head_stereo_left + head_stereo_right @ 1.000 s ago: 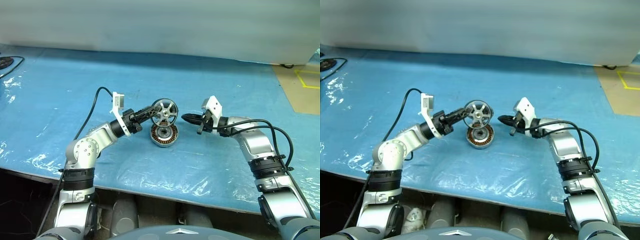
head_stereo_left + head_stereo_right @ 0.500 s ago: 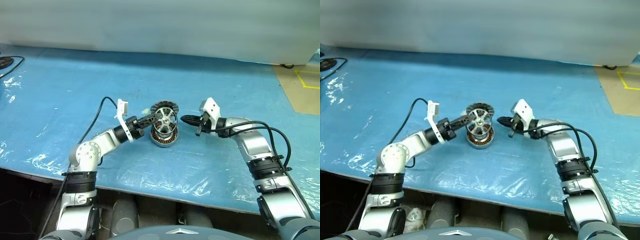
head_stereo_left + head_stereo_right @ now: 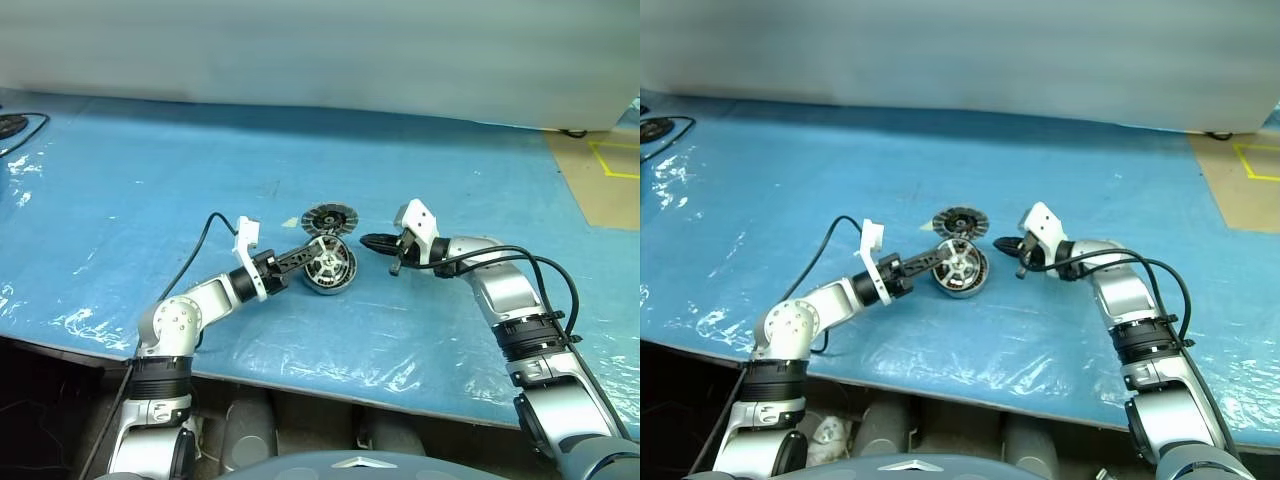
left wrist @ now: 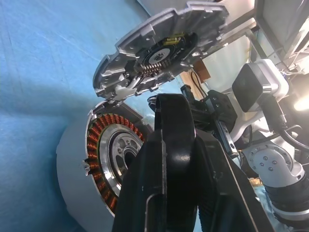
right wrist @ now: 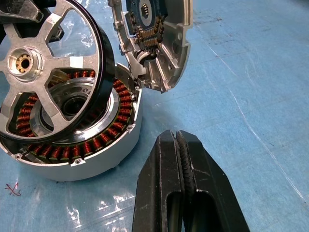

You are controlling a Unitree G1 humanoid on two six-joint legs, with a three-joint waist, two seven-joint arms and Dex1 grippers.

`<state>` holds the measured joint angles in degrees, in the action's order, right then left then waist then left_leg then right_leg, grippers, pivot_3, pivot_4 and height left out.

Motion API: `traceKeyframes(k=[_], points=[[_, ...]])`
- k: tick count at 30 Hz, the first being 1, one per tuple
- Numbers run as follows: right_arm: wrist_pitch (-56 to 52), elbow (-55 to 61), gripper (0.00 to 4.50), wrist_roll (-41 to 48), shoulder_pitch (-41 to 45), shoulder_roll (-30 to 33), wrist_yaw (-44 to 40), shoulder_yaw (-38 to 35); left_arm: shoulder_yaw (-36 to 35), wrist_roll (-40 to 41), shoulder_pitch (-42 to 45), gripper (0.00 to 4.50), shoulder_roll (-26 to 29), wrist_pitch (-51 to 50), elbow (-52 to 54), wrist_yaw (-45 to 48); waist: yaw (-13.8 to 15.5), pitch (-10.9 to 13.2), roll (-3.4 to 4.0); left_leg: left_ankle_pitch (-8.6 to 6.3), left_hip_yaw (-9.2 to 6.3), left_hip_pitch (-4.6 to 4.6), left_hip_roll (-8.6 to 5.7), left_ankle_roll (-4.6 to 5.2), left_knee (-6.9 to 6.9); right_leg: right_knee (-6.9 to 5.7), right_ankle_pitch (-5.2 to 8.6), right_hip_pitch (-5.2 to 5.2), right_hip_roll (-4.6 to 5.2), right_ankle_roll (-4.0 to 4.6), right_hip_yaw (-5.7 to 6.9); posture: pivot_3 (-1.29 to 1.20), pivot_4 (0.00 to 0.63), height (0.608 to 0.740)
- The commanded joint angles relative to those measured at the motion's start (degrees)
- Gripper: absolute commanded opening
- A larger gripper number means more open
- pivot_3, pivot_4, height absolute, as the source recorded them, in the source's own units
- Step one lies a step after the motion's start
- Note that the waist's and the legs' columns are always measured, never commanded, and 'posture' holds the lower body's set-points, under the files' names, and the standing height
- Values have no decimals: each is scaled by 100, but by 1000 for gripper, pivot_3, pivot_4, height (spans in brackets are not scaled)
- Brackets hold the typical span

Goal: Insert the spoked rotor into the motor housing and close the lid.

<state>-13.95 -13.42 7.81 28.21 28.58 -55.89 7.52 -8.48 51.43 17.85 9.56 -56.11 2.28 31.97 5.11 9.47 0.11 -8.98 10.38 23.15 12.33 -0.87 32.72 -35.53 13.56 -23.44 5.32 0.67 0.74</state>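
The spoked rotor (image 3: 331,262) is tilted over the motor housing in my left gripper, with its lower edge already at the housing's opening, so I should open that gripper next and let the rotor settle into the housing (image 5: 76,108).
The spoked rotor (image 5: 53,72), black-rimmed with silver spokes, leans tilted on the motor housing (image 5: 104,150), its lower edge down among the copper windings. My left gripper (image 3: 314,254) is shut on the rotor's rim from the left. Just behind the housing the lid (image 3: 328,217) stands open; its inner side (image 5: 159,48) faces the rotor. Right of the housing and apart from it, my right gripper (image 3: 369,240) hangs shut and holds nothing. Its pads (image 5: 180,159) are pressed together.
Everything lies on a table under a blue plastic sheet (image 3: 150,170). A brown board with yellow tape (image 3: 605,175) is at the far right. A black cable (image 3: 15,125) sits at the far left. The table's front edge (image 3: 300,385) runs close to me.
My left gripper has come down with the rotor, bringing it from above the housing onto it and tilting it. The lid behind now shows. The right arm has stayed put.
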Motion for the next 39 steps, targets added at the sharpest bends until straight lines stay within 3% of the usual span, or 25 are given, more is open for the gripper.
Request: traceKeyframes(k=[1,10,27,35,39], points=[[139,9,0,-36,92,21,15,5,-64,129,-2,415,-117,36,34,-42,-1,0,0,0,0,0,-1,0,0,0,0,1,0,0,0,0,150,740],[206,-29,0,-85,74,-6,28,44,-57,473,6,415,-36,-483,-76,84,0,0,0,-1,0,2,-1,1,-5,8,0,0,-1,0,1,0,150,740],[352,-160,0,-181,112,-55,26,102,297,-246,-60,415,13,210,-431,177,-1,0,0,-1,-1,0,-2,2,-8,14,0,6,0,0,2,0,150,740],[417,-227,0,-212,158,-80,10,107,250,-549,97,3058,173,375,-470,63,-6,0,0,-2,-3,-4,-2,3,-8,14,0,10,1,-1,3,0,150,740],[458,-267,0,-236,176,-98,4,136,365,-741,130,3058,415,384,-410,180,-23,0,0,-2,-3,-4,-1,3,-8,14,0,10,0,-1,3,0,150,740]])
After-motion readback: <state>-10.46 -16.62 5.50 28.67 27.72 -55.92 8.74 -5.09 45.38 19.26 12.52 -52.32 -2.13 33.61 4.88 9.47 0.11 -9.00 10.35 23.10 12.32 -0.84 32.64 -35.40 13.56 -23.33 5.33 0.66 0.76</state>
